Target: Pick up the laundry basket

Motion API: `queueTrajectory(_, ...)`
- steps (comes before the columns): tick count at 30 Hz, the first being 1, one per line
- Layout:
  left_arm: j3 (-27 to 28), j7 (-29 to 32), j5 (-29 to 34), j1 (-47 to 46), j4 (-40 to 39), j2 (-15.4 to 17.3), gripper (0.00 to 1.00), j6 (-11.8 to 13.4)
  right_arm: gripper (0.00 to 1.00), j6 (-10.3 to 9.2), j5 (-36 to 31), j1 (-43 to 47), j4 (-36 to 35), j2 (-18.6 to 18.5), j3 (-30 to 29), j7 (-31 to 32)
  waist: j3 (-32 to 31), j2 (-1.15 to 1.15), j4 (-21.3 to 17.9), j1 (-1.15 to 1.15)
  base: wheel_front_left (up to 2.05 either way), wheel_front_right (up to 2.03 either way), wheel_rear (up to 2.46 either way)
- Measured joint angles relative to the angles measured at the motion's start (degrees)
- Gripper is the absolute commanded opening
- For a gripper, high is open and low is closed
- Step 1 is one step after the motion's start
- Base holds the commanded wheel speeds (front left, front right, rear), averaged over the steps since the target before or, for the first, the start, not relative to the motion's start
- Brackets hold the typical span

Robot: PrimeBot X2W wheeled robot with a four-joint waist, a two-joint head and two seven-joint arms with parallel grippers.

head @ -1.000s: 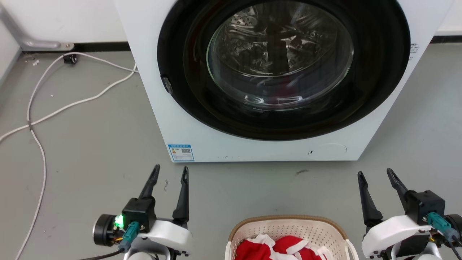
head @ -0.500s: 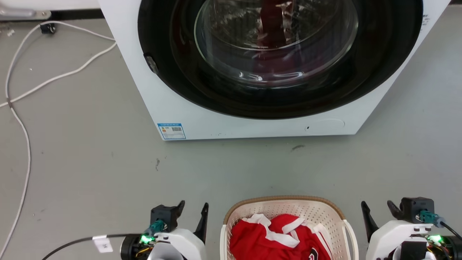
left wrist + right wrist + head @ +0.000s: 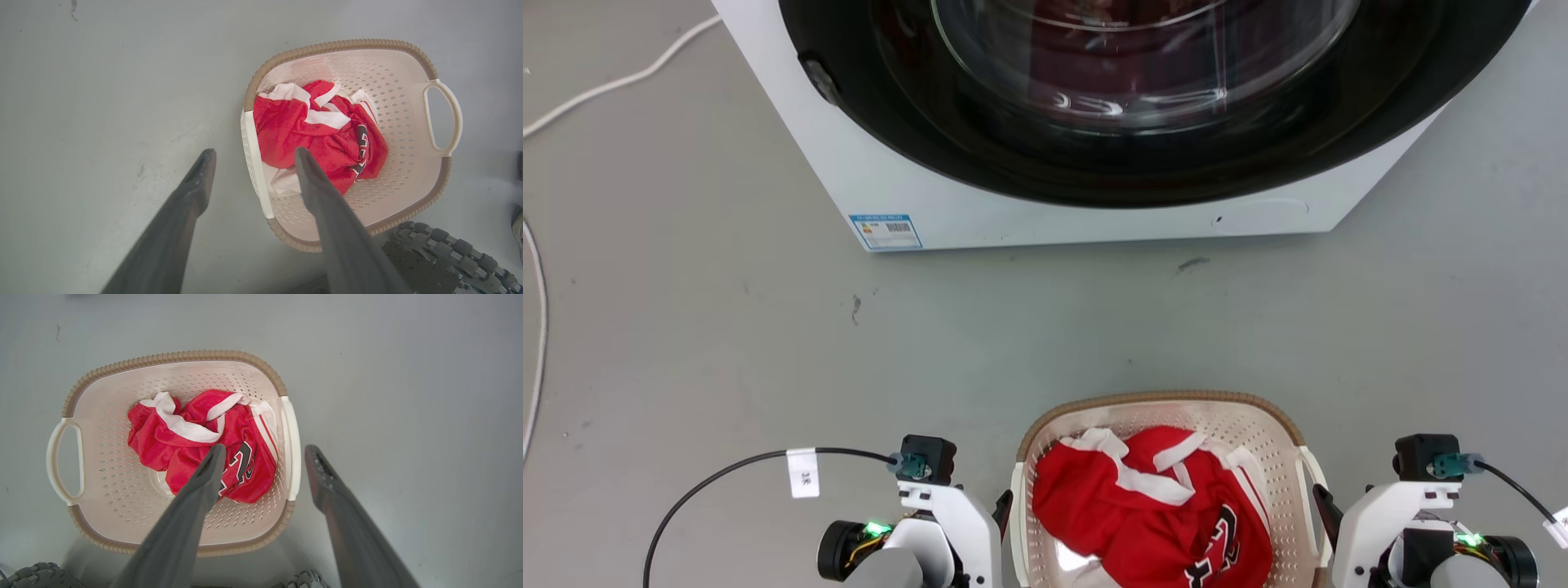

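The red and white garment (image 3: pixel 1160 505) is in a heap well below the tan woven rim (image 3: pixel 1165 397) of the basket, so it will come along in its folds when the robot lifts the basket.
The laundry basket (image 3: pixel 1160 398), cream with a tan woven rim, stands on the grey floor in front of me and holds a red and white garment (image 3: pixel 1143 506). My left gripper (image 3: pixel 253 152) points down and is open. It hangs above the basket's left white handle (image 3: pixel 255 163), one finger over the floor and one over the inside. My right gripper (image 3: pixel 266 448) is open too, above the right handle (image 3: pixel 292 449), with its fingers either side of it. Neither gripper holds anything. In the head view both wrists flank the basket.
A white washing machine (image 3: pixel 931 188) with a dark round door stands just beyond the basket. A white cable (image 3: pixel 605 82) lies on the floor at far left. A black tagged cable (image 3: pixel 727 469) loops off my left wrist. A knobbly tyre (image 3: pixel 445 245) sits close by on my side of the basket.
The head camera has tilted down, so the washer slid up the picture. Both grippers have turned from pointing forward to pointing down and have closed in beside the basket's handles.
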Motion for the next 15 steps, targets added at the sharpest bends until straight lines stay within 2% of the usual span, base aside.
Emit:
queueTrajectory(9,-5.36,4.80,-5.72,-5.31,6.99,0.01,1.00,-0.42,1.00,0.00,4.17,-8.13,12.28,-1.53,3.94,0.54,5.33,0.00,-0.80,0.00,0.00,0.00,0.00)
queueTrajectory(15,-8.36,6.45,-8.37,-8.70,9.57,0.00,1.00,0.74,1.00,0.00,6.90,-13.56,19.82,-2.20,6.76,0.26,9.07,0.00,-1.43,0.00,0.00,0.00,0.00)
